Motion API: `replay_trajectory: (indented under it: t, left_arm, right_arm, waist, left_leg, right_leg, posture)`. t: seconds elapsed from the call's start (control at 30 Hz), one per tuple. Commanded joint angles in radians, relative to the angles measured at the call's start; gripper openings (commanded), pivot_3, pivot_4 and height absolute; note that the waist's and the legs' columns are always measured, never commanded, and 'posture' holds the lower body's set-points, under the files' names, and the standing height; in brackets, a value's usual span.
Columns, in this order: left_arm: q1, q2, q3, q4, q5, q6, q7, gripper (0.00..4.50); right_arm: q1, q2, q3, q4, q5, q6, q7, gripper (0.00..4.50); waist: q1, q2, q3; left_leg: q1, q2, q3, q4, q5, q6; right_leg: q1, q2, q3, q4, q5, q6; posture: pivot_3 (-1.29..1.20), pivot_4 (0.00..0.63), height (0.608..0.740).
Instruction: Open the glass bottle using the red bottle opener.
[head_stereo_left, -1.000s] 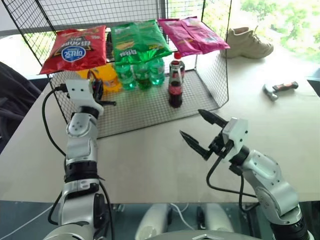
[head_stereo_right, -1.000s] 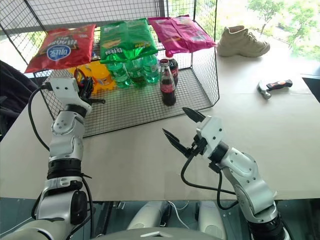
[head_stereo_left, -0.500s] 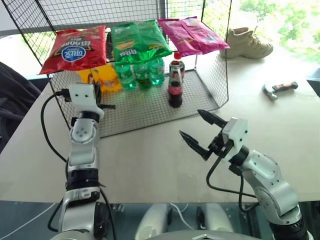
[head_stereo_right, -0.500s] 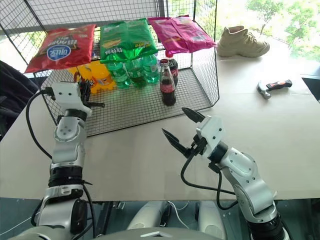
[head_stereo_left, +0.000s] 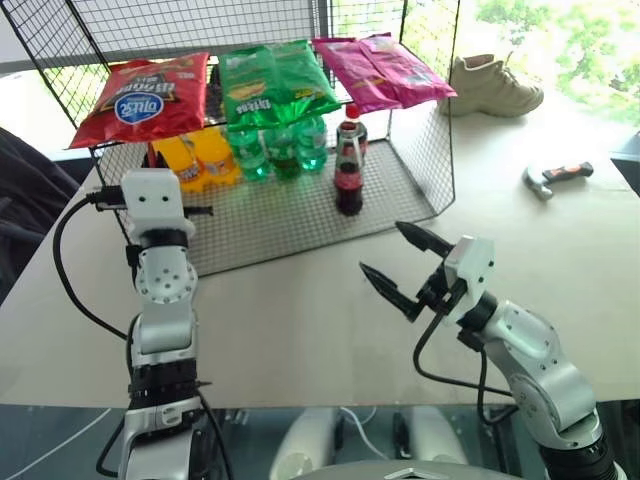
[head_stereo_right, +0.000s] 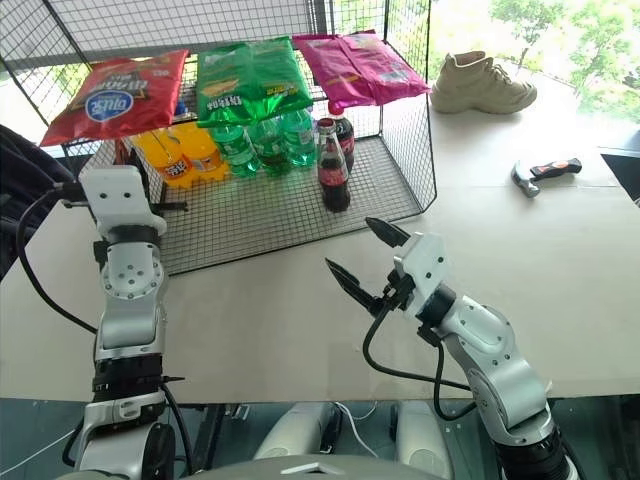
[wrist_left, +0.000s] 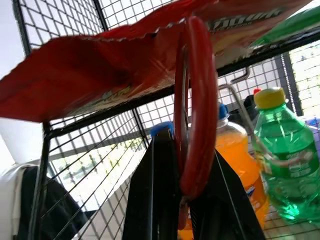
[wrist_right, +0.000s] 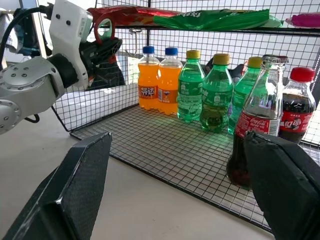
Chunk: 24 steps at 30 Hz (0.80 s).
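The cap (wrist_right: 275, 59) will come off in one piece when I lever the red bottle opener, because it is a low crimped metal cap that sits on the glass bottle's rim (wrist_right: 273, 66).
The glass bottle (head_stereo_left: 348, 180), dark drink and red label, stands on the wire rack floor (head_stereo_left: 290, 215) beside a plastic cola bottle (head_stereo_left: 352, 125). My left gripper (wrist_left: 192, 150) is shut on the red bottle opener, whose looped head rises above the black fingers. In the right wrist view the bottle opener (wrist_right: 97, 26) and the left gripper (wrist_right: 107, 49) sit at the rack's left front corner, well left of the glass bottle (wrist_right: 255, 120). My right gripper (head_stereo_left: 382, 250) hovers open over the table in front of the rack, empty, facing the bottle.
Red (head_stereo_left: 140, 98), green (head_stereo_left: 275, 80) and pink (head_stereo_left: 380, 70) chip bags lie on the rack's top shelf. Orange bottles (head_stereo_left: 195, 155) and green bottles (head_stereo_left: 280, 150) stand below. A hammer (head_stereo_left: 558, 177) and a shoe (head_stereo_left: 495, 85) lie on the table at the right.
My left hand has drawn back toward me and slightly up with the bottle opener, and its wrist has rolled. The right arm has kept still.
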Motion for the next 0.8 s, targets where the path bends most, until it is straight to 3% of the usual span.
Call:
replay_trajectory:
  t: [0.03, 0.3, 0.5, 0.63, 0.8]
  left_arm:
    - [0.014, -0.005, 0.020, -0.081, 0.032, 0.018, 0.039, 0.02]
    - [0.044, -0.082, -0.028, -0.123, -0.155, 0.037, -0.111, 0.02]
    - [0.102, -0.122, -0.102, -0.257, -0.470, 0.156, -0.384, 0.02]
    - [0.121, -0.078, -0.118, -0.336, -0.677, 0.294, -0.547, 0.02]
    - [0.135, -0.013, -0.129, -0.369, -1.088, 0.595, -0.759, 0.02]
  right_arm:
    - [0.000, -0.001, -0.006, -0.024, 0.017, -0.013, 0.009, 4.26]
    - [-0.003, -0.005, -0.012, -0.022, 0.020, -0.009, 0.014, 4.26]
    - [-0.024, -0.061, -0.081, 0.017, 0.053, 0.010, 0.052, 4.26]
    - [-0.039, -0.138, -0.142, 0.057, 0.119, 0.071, 0.115, 4.26]
    - [-0.101, -0.263, -0.157, 0.108, 0.227, 0.218, 0.243, 4.26]
  waist:
    - [0.001, 0.000, 0.000]
    - [0.000, 0.000, 0.000]
    - [-0.001, 0.000, 0.000]
    - [-0.005, 0.000, 0.000]
    - [-0.004, 0.000, 0.000]
  left_leg:
    - [0.000, 0.000, 0.000, 0.000, 0.000, 0.000]
    - [0.000, 0.000, 0.000, 0.000, 0.000, 0.000]
    - [0.000, 0.000, 0.000, 0.000, 0.000, 0.000]
    - [0.000, 0.001, 0.001, 0.000, 0.000, 0.000]
    - [0.000, 0.001, 0.001, 0.000, -0.002, 0.003]
  right_leg:
    - [0.000, 0.000, 0.000, 0.000, 0.000, 0.000]
    - [0.000, 0.000, 0.000, 0.000, 0.000, 0.000]
    - [0.000, -0.001, 0.000, 0.000, 0.000, 0.000]
    - [0.001, 0.000, 0.001, 0.000, 0.000, 0.000]
    - [0.001, 0.000, 0.001, 0.000, 0.000, -0.001]
  posture:
    - [0.00, 0.150, 0.740]
    - [0.00, 0.150, 0.740]
    - [0.00, 0.150, 0.740]
    - [0.00, 0.150, 0.740]
    - [0.00, 0.150, 0.740]
